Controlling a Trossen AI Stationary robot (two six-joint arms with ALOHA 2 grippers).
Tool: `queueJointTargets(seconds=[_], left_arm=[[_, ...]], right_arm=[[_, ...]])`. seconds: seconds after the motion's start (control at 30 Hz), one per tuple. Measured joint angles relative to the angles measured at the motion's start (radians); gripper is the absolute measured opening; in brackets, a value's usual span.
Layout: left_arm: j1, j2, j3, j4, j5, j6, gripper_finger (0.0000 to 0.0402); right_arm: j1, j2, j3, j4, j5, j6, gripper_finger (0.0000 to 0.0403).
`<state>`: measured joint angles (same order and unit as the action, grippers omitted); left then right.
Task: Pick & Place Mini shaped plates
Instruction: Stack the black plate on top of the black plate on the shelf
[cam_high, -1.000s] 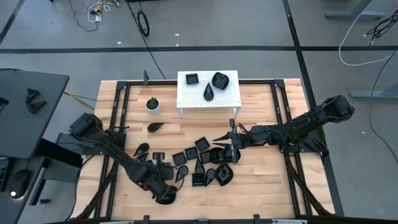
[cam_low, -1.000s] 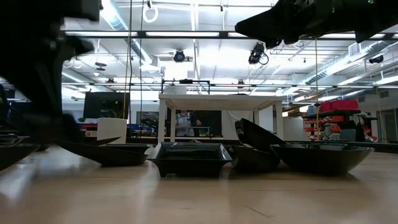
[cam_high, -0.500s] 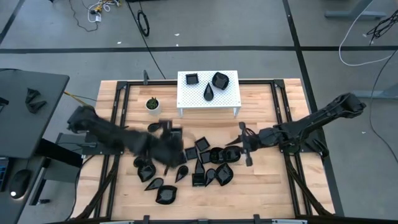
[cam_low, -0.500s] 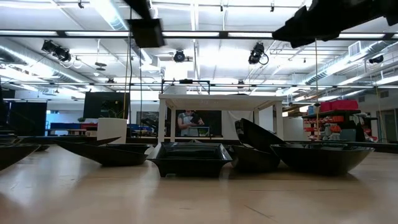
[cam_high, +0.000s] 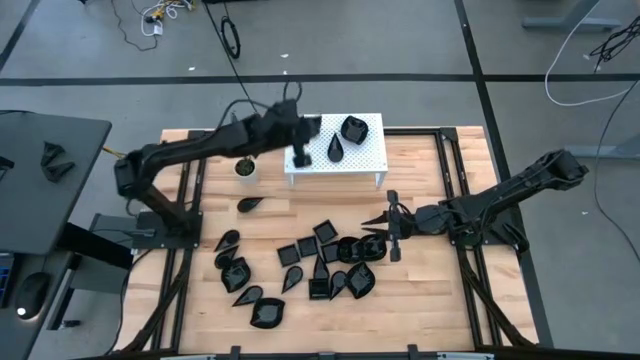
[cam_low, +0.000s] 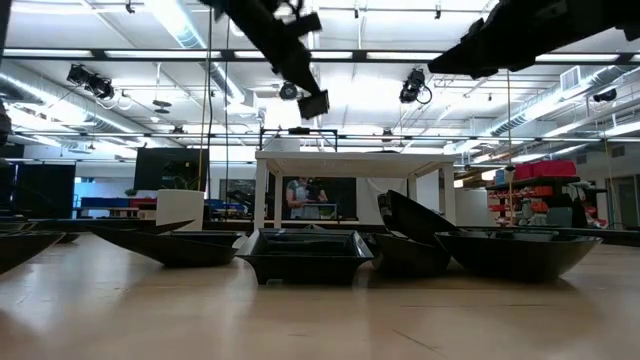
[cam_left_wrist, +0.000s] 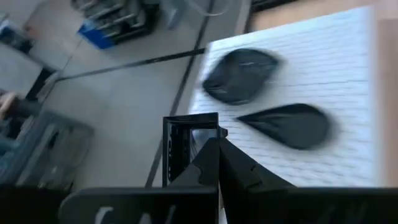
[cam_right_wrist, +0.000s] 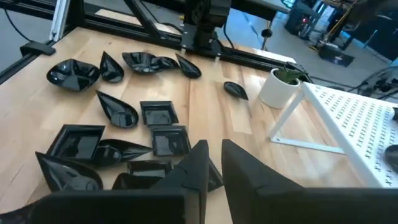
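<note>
The white stand's end (cam_left_wrist: 264, 158) already has a square plate next to the teardrop plate. My left gripper continues to lower the rim-held square plate (cam_left_wrist: 185, 146) onto that one until the held plate's base sits flat.
My left gripper (cam_high: 298, 148) hangs above the left end of the white perforated stand (cam_high: 362, 160), shut on a square black mini plate (cam_left_wrist: 188, 149). The same plate shows at the arm's tip in the low view (cam_low: 316, 104). On the stand lie a square plate (cam_high: 308, 126), a rounded one (cam_high: 352, 128) and a teardrop one (cam_high: 335, 148). Several more plates (cam_high: 320, 265) lie on the wooden table in a loose cluster. My right gripper (cam_high: 372, 224) hovers over the cluster's right end, its fingers (cam_right_wrist: 198, 165) a narrow gap apart with nothing between them. My left gripper pinches one side's rim (cam_left_wrist: 214, 127) of the square plate between its shut fingertips. The fingers slant down toward the table's right. The plate stands out to one side of the fingertips, tipped nearly on edge with its hollow toward the wrist, clear above the stand.
A small white pot with a green plant (cam_high: 245, 168) stands left of the stand. A lone teardrop plate (cam_high: 250, 204) lies near of it. Black frame rails (cam_high: 190, 190) run along the table's left and right sides. Bare wood shows along the near edge.
My left gripper has swung fast from the near-left part of the table, up and toward the far edge, to above the stand's left end. It kept shut on the square plate and turned as it went. My right gripper has drawn back a little toward the right edge.
</note>
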<state>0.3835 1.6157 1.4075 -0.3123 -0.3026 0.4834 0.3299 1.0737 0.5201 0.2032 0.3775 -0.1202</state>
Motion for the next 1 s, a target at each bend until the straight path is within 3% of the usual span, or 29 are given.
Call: queueJointTargets(seconds=[0.33,1.0], left_arm=[[0.073,0.134,0.000,0.022,-0.033,0.079,0.0002],[0.103,0.151,0.000,0.022,0.001,0.019,0.0009]], right_arm=[[-0.006,0.000,0.000,0.027,0.000,0.063,0.0047],[-0.007,0.000,0.000,0.020,0.000,0.082,0.0047]])
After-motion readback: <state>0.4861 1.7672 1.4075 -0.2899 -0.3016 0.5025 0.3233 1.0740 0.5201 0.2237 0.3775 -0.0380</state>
